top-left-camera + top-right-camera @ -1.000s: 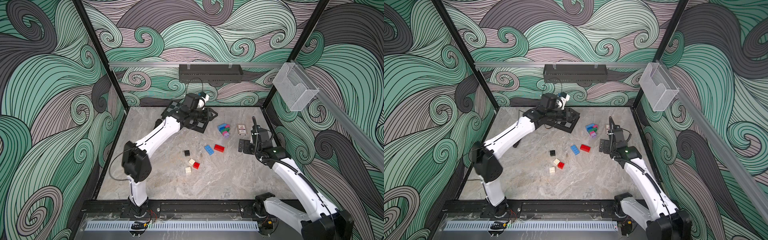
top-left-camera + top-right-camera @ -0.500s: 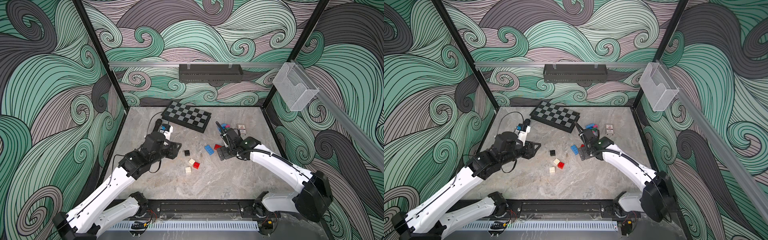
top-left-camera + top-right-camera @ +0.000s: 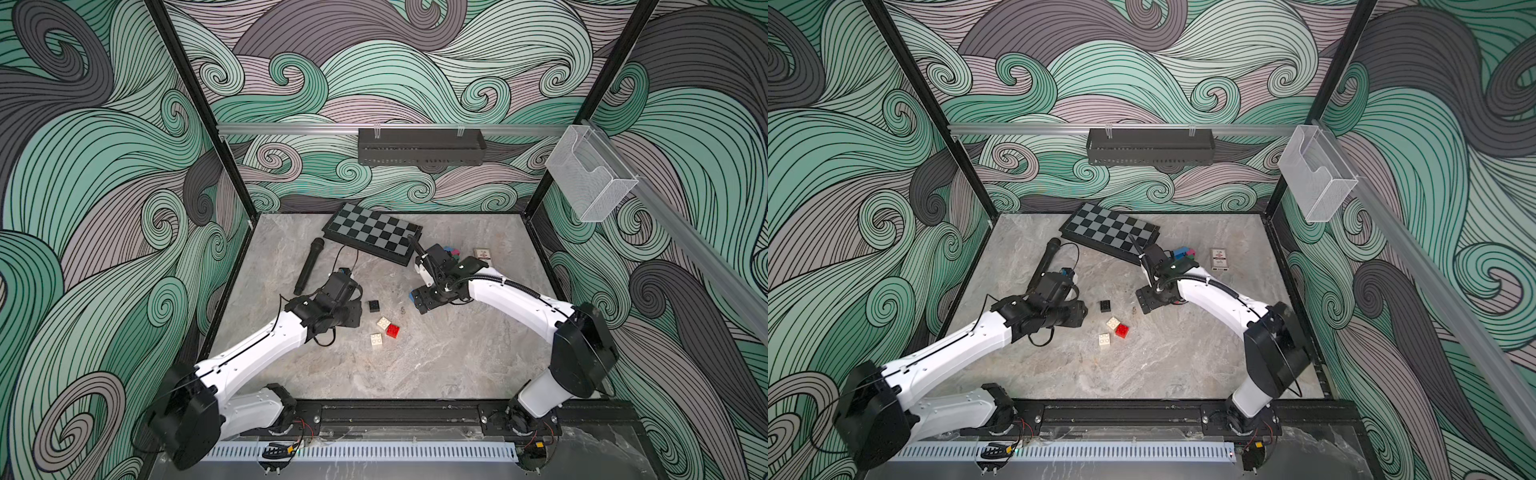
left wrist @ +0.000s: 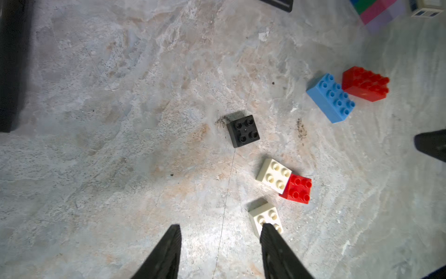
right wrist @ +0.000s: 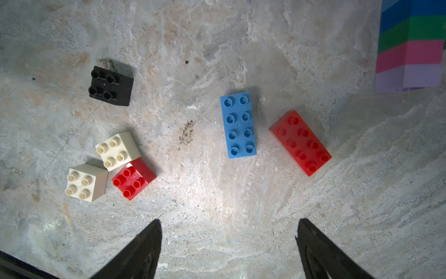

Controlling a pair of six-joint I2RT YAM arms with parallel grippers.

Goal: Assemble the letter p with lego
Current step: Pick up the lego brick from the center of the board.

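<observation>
The robot's left gripper should carry the black square brick (image 3: pixel 373 305) over the cream brick (image 3: pixel 384 322) touching the red brick, because the black brick lies closer to it than to the robot's right gripper.
Loose lego lies mid-table: a black square brick (image 3: pixel 374 306) (image 4: pixel 243 131), two cream square bricks (image 4: pixel 274 175) (image 4: pixel 264 216) and a red square brick (image 4: pixel 297 189) touching one cream brick. A blue oblong brick (image 5: pixel 238 125) and a red oblong brick (image 5: pixel 300 142) lie side by side, apart. A stack of blue, green, pink and lilac bricks (image 5: pixel 410 46) (image 3: pixel 1183 253) stands farther back. My left gripper (image 4: pixel 220 225) (image 3: pixel 353 309) hovers open just left of the black brick, nothing between its fingers. My right gripper (image 5: pixel 229 220) (image 3: pixel 422 302) hangs open and empty over the oblong bricks.
A checkered board (image 3: pixel 372 235) lies at the back. A black microphone (image 3: pixel 308 266) lies at the left behind my left arm. A small card box (image 3: pixel 482 254) sits beside the brick stack. A clear wall basket (image 3: pixel 590 178) and a black shelf (image 3: pixel 419 145) hang above.
My left arm has swung from the checkered board down to the black brick's left. My right arm has moved from the right side leftward over the oblong bricks. The bricks have not moved.
</observation>
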